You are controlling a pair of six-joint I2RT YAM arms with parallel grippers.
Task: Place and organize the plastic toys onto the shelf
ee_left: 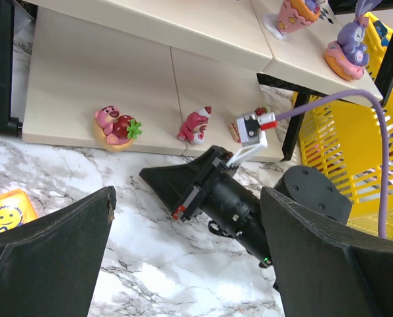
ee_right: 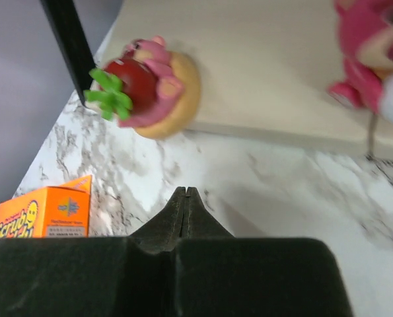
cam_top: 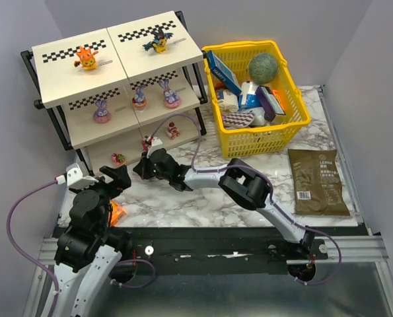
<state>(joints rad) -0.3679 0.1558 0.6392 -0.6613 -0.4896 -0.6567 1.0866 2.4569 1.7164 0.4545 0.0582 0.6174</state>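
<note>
The pink toy with a strawberry sticks out over the bottom level's front edge [ee_left: 111, 145], so next my right gripper swings over to the toy's base [ee_left: 109, 137] and pushes the toy back in.
The shelf [cam_top: 64, 79] stands at the back left. An orange toy [cam_top: 86, 58] and a black-and-yellow winged toy [cam_top: 158, 41] sit on its top tier. Three purple-pink bunny toys [cam_top: 102, 112] are on the middle tier. On the bottom panel [ee_left: 84, 72] lie a pink toy with a strawberry [ee_left: 115, 127] [ee_right: 146, 86] and a second pink toy [ee_left: 196, 124] [ee_right: 374, 59]. My right gripper [cam_top: 138, 169] [ee_right: 185, 190] is shut and empty, low over the marble just in front of the bottom tier. My left gripper [cam_top: 117, 179] [ee_left: 188, 198] hovers open to the left of it, holding nothing.
A yellow basket [cam_top: 249, 139] of boxes and a green ball stands right of the shelf [ee_left: 341, 152]. A brown pouch [cam_top: 318, 181] lies at the right. An orange box [cam_top: 119, 212] [ee_right: 47, 214] rests on the marble by my left arm.
</note>
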